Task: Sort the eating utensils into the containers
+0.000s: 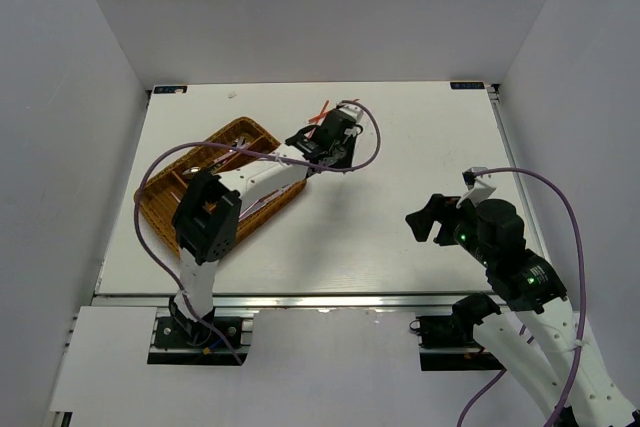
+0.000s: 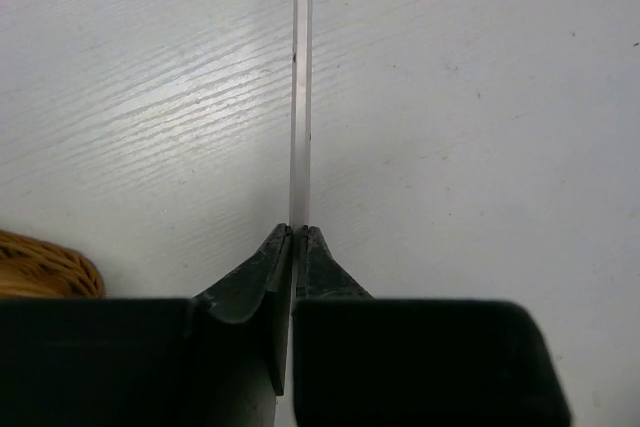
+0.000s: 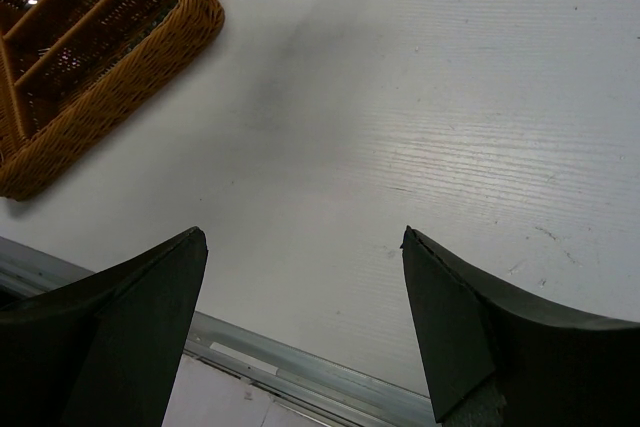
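The robot's left gripper has the silver-white chopstick (image 2: 302, 97) only by the tips of its fingers, near one end, so the chopstick will slip out onto the table beside the tray and the gripper will need to pick it up again.
My left gripper (image 1: 330, 147) hovers just right of the brown wicker tray (image 1: 170, 209), over the white table. In the left wrist view it (image 2: 298, 228) is shut on a thin silver-white chopstick (image 2: 301, 97) that runs straight out from the fingertips. Thin red chopsticks (image 1: 322, 113) lie crossed on the table just behind the left gripper. The tray holds some utensils, too small to tell apart. My right gripper (image 1: 432, 219) is open and empty at the right front of the table. In its own view it (image 3: 302, 234) is over bare table.
The tray's corner shows at the lower left of the left wrist view (image 2: 40, 265) and at the top left of the right wrist view (image 3: 120, 67). The table's metal front edge (image 3: 300, 372) runs below the right gripper. Purple cables loop over both arms.
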Action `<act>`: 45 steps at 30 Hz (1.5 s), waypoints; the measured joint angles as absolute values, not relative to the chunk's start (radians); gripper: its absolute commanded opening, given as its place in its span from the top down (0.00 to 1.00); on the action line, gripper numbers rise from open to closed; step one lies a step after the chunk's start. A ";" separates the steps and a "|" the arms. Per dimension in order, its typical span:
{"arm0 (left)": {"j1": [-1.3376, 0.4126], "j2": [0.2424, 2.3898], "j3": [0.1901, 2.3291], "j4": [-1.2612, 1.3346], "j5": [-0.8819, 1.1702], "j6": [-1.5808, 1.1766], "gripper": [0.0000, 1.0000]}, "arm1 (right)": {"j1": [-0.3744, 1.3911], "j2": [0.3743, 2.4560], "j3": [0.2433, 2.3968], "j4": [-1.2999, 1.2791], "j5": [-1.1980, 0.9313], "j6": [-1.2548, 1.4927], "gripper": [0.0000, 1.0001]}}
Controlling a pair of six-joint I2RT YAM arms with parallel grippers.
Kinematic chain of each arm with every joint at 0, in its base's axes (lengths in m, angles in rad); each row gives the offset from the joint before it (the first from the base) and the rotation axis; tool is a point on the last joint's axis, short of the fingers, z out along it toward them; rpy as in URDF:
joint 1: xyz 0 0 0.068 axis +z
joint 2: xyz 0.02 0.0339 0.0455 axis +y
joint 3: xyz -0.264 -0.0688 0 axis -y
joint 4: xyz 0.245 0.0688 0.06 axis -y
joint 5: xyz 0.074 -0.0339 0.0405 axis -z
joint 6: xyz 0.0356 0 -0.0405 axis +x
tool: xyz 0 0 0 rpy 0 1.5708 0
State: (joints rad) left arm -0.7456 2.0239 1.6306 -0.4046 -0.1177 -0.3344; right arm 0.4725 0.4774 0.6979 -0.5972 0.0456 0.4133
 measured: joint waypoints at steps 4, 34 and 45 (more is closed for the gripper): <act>-0.745 1.933 1.535 -0.379 -0.177 -0.375 1.00 | 0.472 0.477 0.698 -0.597 0.044 0.414 0.17; -0.667 1.285 1.002 -0.458 -0.455 -0.693 0.02 | 0.472 0.675 0.636 -0.434 -0.071 0.461 0.16; -0.781 1.785 1.163 -0.447 -0.463 -0.729 0.13 | 0.472 0.629 0.636 -0.457 -0.035 0.436 0.13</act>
State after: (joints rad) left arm -0.7811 1.7851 1.1633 -0.4465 -0.4633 -0.7292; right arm 0.4725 0.6292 0.6357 -0.4572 -0.0353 0.4358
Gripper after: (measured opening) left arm 0.944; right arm 0.864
